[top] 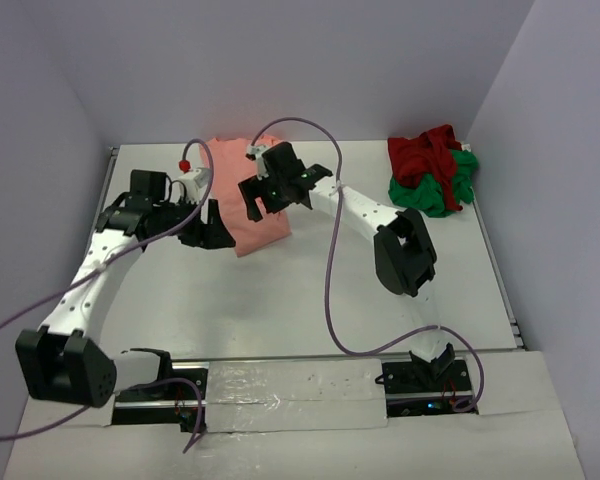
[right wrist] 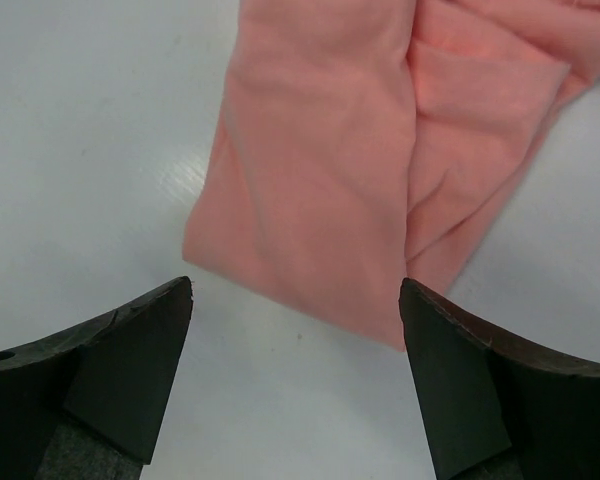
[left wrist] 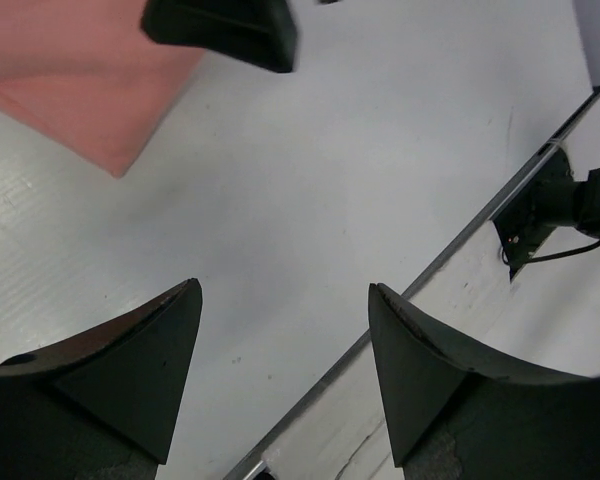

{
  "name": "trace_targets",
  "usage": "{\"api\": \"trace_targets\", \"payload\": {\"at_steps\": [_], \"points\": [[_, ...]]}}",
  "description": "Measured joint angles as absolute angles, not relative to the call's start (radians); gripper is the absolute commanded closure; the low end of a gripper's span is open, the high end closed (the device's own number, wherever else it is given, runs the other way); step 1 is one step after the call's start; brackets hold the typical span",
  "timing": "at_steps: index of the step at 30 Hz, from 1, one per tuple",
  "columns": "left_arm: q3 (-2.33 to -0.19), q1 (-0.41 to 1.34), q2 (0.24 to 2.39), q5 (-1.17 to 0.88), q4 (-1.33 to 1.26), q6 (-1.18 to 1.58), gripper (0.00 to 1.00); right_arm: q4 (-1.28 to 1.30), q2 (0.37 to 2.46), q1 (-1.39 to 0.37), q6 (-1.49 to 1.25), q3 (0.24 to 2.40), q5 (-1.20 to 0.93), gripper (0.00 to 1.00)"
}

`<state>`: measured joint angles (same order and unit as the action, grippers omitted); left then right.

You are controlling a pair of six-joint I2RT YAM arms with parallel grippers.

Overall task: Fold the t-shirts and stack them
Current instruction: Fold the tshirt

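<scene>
My right gripper should move back, grab the t-shirt's near end (top: 264,240) and pull the t-shirt closer, because the salmon-pink t-shirt's far end (top: 228,148) is by the back wall.
A salmon-pink t-shirt (top: 250,222) lies folded into a long strip at the back middle of the table; its near end fills the right wrist view (right wrist: 350,170). My right gripper (top: 253,200) hovers over that near end, open and holding nothing (right wrist: 295,285). My left gripper (top: 212,228) is just left of the strip, open over bare table (left wrist: 285,290), with a corner of the pink shirt (left wrist: 70,70) ahead of it. The dark red t-shirt (top: 428,155) and the bright green t-shirt (top: 450,190) sit crumpled together at the back right corner.
The white table (top: 280,300) has a metal rail (left wrist: 460,250) along its near edge, and walls close it in on three sides. Purple cables (top: 332,290) loop over both arms. A small red knob (top: 184,163) sits near the left arm's wrist.
</scene>
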<state>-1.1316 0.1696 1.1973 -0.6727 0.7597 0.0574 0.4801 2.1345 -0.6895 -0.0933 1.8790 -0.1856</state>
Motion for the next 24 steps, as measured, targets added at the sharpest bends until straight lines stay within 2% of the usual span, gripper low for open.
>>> {"api": "trace_targets", "payload": {"at_steps": [4, 14, 19, 24], "points": [[-1.130, 0.179, 1.304, -0.643, 0.768, 0.060, 0.23, 0.532, 2.122, -0.690, -0.095, 1.835, -0.160, 0.07], [-1.130, 0.201, 1.330, -0.590, 0.764, 0.078, 0.24, 0.670, 2.056, -0.683, -0.088, 1.678, -0.118, 0.09], [-1.130, 0.204, 1.327, -0.516, 0.737, 0.093, 0.23, 0.635, 1.975, -0.711, -0.032, 1.572, -0.146, 0.10], [-1.130, 0.211, 1.288, -0.446, 0.694, 0.088, 0.22, 0.541, 1.938, -0.839, 0.150, 1.514, -0.086, 0.06]]}}
